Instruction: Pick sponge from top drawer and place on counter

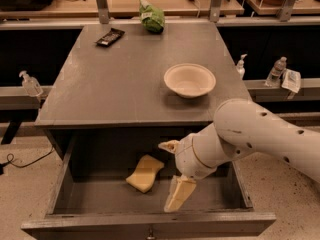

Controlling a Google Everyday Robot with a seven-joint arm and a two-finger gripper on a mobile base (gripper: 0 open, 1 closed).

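The gap [172, 171] between my gripper's fingers has only air in it beside the sponge, so I should move my gripper lower and across to the sponge [146, 174] before I close it.
The pale-yellow sponge [145, 173] lies on the floor of the open top drawer [70, 196], left of centre, tilted on a diagonal. My gripper [172, 174] hangs inside the drawer just right of the sponge, open and empty. One finger [169, 145] points toward the back of the drawer and the other finger [180, 193] toward its front. The fingers are apart from the sponge. The dark-grey counter [125, 79] spreads above the drawer. My white arm reaches in from the right.
A cream bowl [189, 80] sits on the counter's right side. A green bag [151, 17] and a dark flat packet [110, 37] lie at its back edge. Bottles [276, 71] stand on the right ledge, a sanitiser bottle [30, 84] on the left.
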